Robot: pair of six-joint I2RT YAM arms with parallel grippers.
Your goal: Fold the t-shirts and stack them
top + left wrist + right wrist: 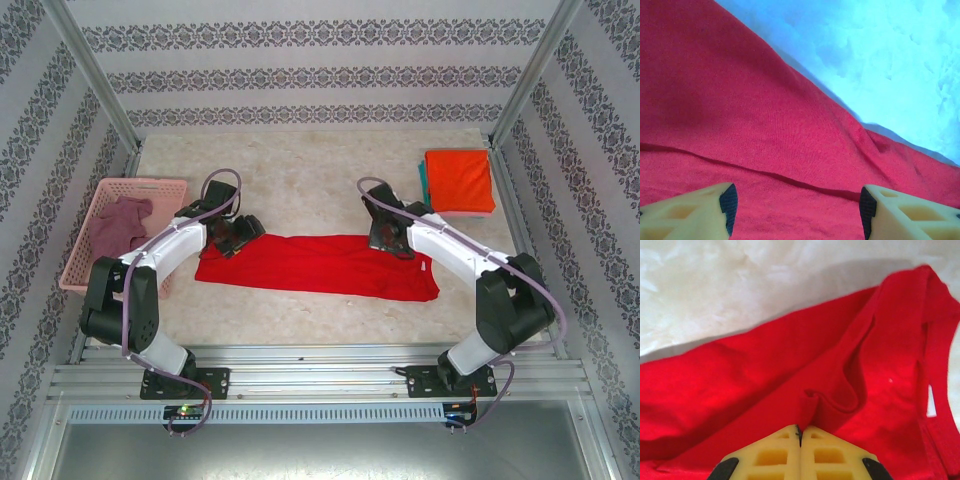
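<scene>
The pinched cloth (814, 406) is folding over the red t-shirt's body, so the robot's right gripper should keep pulling it toward the t-shirt's middle (338, 263) until it lies flat, then let go.
The red t-shirt (320, 265) lies as a long folded band across the middle of the table. My left gripper (235, 238) hovers over its left end. In the left wrist view that gripper (797, 207) is open, its pads wide apart above the red cloth (765, 125) and a fold edge running across. My right gripper (388, 240) is at the shirt's upper right edge. In the right wrist view it (800, 429) is shut on a pinched ridge of the red t-shirt (765, 370). The orange t-shirt (460, 180) lies folded on a teal t-shirt (423, 180) at the back right. The mauve t-shirt (120, 222) sits crumpled in the basket.
The pink lattice basket (100, 190) stands at the table's left edge beside my left arm. Metal frame posts and patterned walls enclose the pale table (300, 170), with bare surface behind the red shirt.
</scene>
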